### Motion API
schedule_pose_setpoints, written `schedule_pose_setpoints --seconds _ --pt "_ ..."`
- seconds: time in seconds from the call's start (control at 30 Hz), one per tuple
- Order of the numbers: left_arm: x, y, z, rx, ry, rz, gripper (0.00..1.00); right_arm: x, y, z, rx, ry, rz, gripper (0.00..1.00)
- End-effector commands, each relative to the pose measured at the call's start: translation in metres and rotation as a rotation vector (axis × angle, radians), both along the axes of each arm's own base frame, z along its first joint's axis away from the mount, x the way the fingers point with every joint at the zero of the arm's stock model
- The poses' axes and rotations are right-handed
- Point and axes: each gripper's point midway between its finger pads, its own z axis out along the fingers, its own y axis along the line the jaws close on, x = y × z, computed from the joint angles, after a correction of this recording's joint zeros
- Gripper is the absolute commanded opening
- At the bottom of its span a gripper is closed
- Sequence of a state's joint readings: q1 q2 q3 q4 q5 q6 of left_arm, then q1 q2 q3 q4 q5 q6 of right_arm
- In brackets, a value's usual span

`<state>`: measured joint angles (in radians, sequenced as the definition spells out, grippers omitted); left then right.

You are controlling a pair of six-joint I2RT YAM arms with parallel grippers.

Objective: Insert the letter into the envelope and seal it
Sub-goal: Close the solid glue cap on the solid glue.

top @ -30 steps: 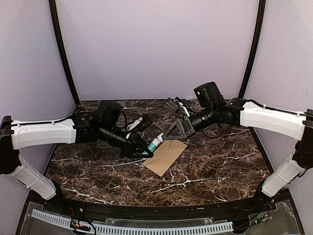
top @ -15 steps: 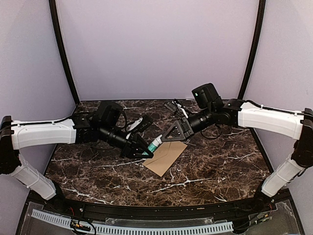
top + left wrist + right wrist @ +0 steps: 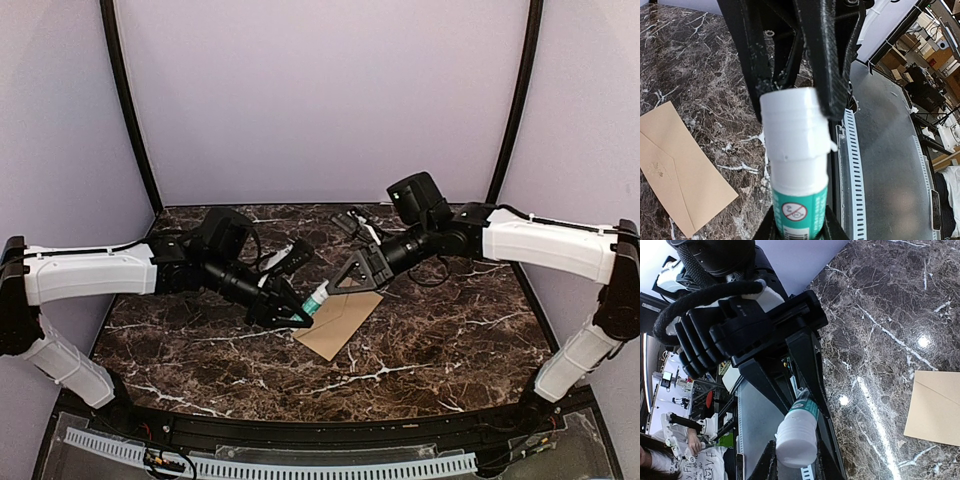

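The white cap (image 3: 794,127) is straight in line with the glue stick's teal body (image 3: 799,212), so my right gripper keeps pushing until the cap sits firmly, then lets go.
The tan envelope (image 3: 340,322) lies flat on the marble table (image 3: 440,340), pointed flap side up and folded down; it also shows as the envelope (image 3: 675,170) and the envelope (image 3: 935,407). The letter is not in view. Just above the envelope's left corner, a glue stick (image 3: 316,296) with a teal body and white cap is held between both arms. My left gripper (image 3: 797,227) is shut on the teal body of the glue stick (image 3: 795,170). My right gripper (image 3: 800,460) is shut on the white cap (image 3: 796,437). In the top view, the left gripper (image 3: 298,313) and right gripper (image 3: 338,282) point toward each other, with the glue stick bridging the short gap between their tips.
Cables (image 3: 360,215) lie at the near edge of the table in front of the arms. A slotted white rail (image 3: 300,465) runs along the near edge. Dark curved posts (image 3: 130,110) stand at both back corners.
The right arm's wrist has shifted slightly left and forward. Both grippers stay on the glue stick, which has barely moved. The envelope has not moved.
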<state>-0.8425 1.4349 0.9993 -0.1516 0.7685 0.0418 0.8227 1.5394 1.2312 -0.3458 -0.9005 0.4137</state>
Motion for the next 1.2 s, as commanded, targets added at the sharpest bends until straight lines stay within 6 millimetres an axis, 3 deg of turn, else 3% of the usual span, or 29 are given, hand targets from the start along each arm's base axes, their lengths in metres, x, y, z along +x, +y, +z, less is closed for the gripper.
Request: schedule_pose_setpoints --seconds 0.0,0.4,1.17 --pt "0.000 -0.005 0.010 -0.029 -0.018 -0.018 0.00 -0.014 0.008 -0.001 -0.020 -0.011 0.063 0.00" --pt "0.002 -0.007 0.006 -0.016 -0.004 -0.015 0.00 -0.030 0.022 -0.036 -0.153 -0.026 0.110 0.00" --pt "0.008 -0.018 0.041 -0.134 -0.036 -0.006 0.00 -0.066 0.043 -0.044 -0.052 0.063 0.205 0.00"
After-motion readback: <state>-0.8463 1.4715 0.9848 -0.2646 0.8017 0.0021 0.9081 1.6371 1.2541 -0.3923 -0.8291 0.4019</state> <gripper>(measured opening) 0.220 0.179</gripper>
